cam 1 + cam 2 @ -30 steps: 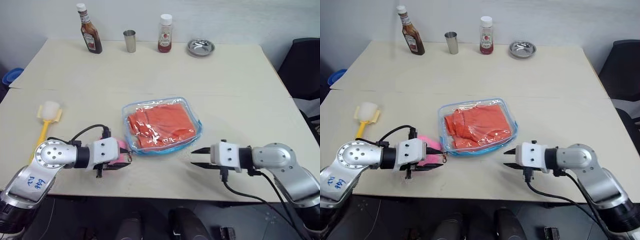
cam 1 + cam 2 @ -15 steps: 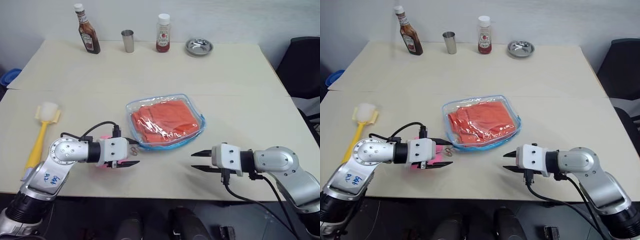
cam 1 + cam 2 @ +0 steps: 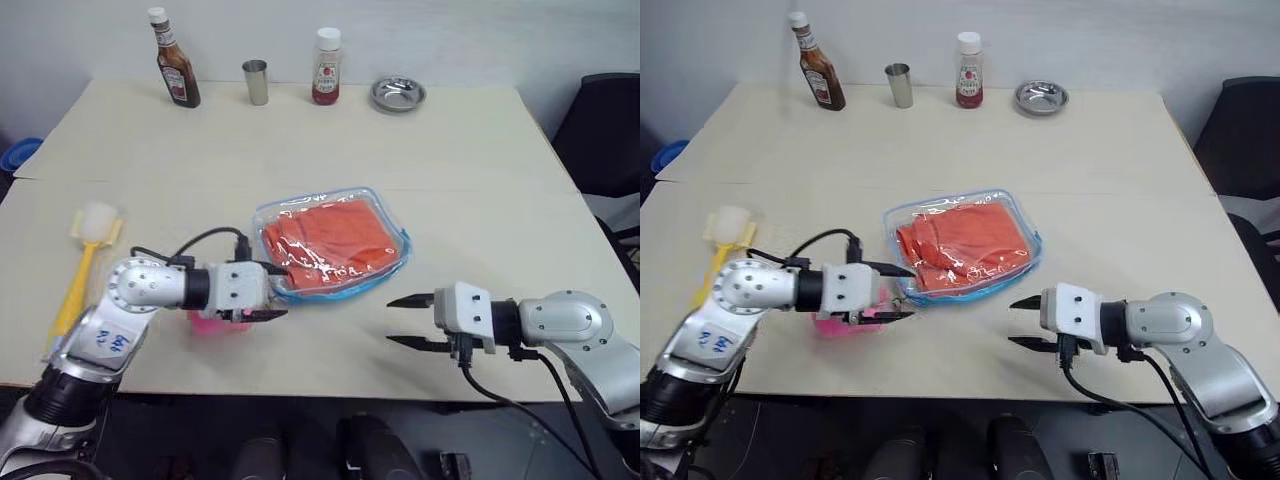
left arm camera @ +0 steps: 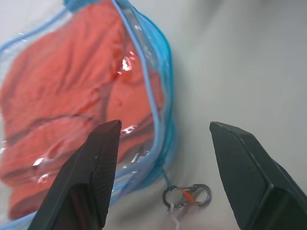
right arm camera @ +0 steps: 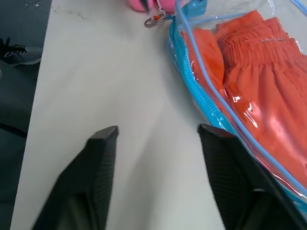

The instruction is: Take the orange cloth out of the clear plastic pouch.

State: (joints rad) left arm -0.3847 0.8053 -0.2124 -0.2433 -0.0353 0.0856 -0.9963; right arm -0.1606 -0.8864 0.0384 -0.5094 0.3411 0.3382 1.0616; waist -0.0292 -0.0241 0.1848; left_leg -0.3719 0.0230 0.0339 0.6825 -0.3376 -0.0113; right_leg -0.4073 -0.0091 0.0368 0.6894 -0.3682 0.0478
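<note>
My left gripper should hold the pouch's near corner (image 3: 916,295) up while my right gripper reaches inside for the orange cloth, because the pouch's upper edge (image 3: 352,282) lies over the cloth.
The clear plastic pouch (image 3: 345,290), edged in light blue, lies flat at the table's middle with the folded orange cloth (image 3: 330,240) inside it. My left gripper (image 3: 272,292) is open at the pouch's near left corner; in the left wrist view that corner (image 4: 153,120) sits between the fingers (image 4: 91,177), with a small metal zip clip (image 4: 187,195) on the table just below it. My right gripper (image 3: 392,320) is open, a little off the pouch's near right edge and pointing at it. The right wrist view shows the pouch's blue zip edge (image 5: 201,96) ahead of the spread fingers (image 5: 100,177).
A pink plush toy (image 3: 210,322) lies under my left gripper. A yellow brush (image 3: 88,250) lies at the left. Along the back stand a brown sauce bottle (image 3: 173,60), a metal cup (image 3: 256,82), a red sauce bottle (image 3: 325,67) and a metal dish (image 3: 398,94). A black chair (image 3: 610,130) stands to the right.
My left gripper has moved right, up to the pouch's near left corner. My right gripper's jaws have spread wider while the hand stayed about where it was.
</note>
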